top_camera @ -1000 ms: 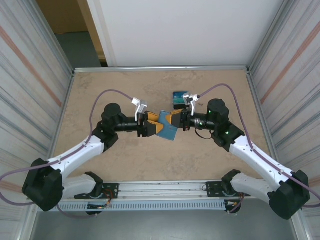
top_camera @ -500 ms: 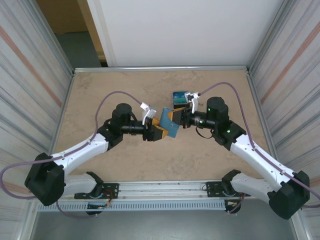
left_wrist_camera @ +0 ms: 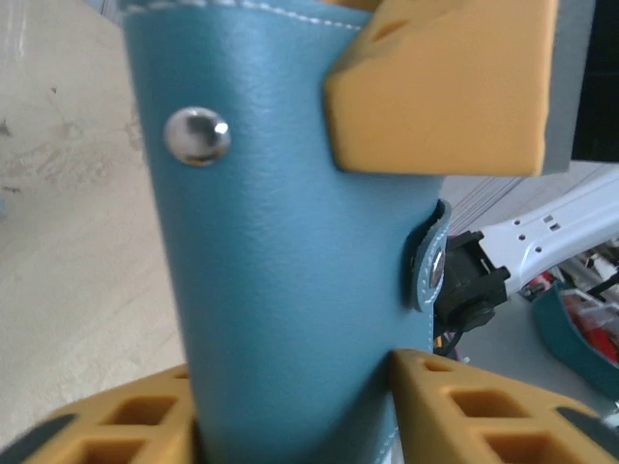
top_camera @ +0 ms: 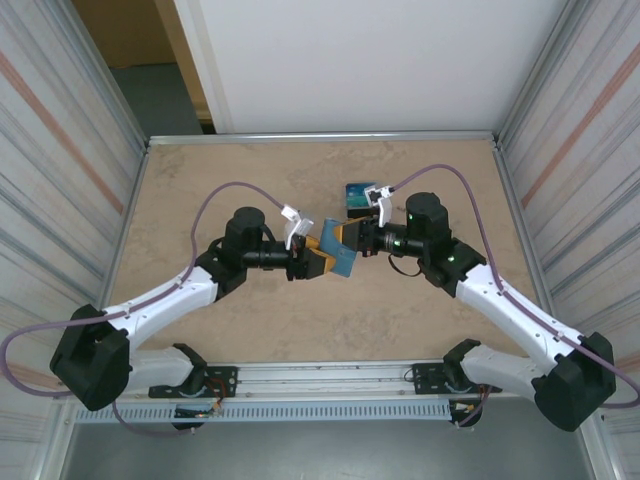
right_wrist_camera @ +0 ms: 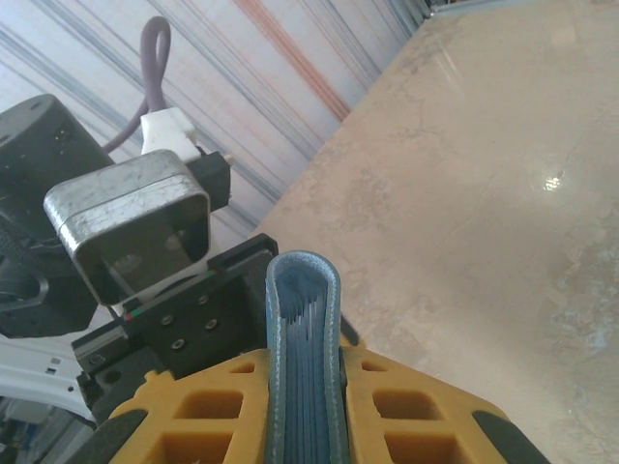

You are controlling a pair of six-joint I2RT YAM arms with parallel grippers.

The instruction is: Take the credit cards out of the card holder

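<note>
Next, my right gripper lets go of its end and pulls the snap (left_wrist_camera: 437, 269) open first, because the strap is across the card holder's edge (left_wrist_camera: 430, 240) and my left gripper is holding the card holder's body.
The card holder (top_camera: 341, 259), a folded teal-blue wallet, hangs above the middle of the table between both grippers. My left gripper (top_camera: 322, 260) comes in from the left, and in its wrist view the yellow fingers (left_wrist_camera: 455, 406) are closing around the card holder (left_wrist_camera: 290, 261) near its lower end. My right gripper (top_camera: 350, 238) is shut on the wallet's other end, and one of its fingers (left_wrist_camera: 445, 87) shows there too. Edge-on in the right wrist view, the card holder (right_wrist_camera: 305, 290) sits in the right gripper (right_wrist_camera: 305, 360). Thin layered edges (right_wrist_camera: 308, 387) inside its fold may be credit cards or pockets.
A small dark-based stand with a blue-teal top (top_camera: 360, 194) sits on the table just behind the right gripper. Beige tabletop (top_camera: 220, 180) lies all around, with striped walls left and right. The wallet's strap with a snap (left_wrist_camera: 432, 266) sticks out sideways.
The left arm swung its elbow right and re-angled onto the wallet, then its jaws narrowed against it. The right gripper kept its grip and shifted slightly.
</note>
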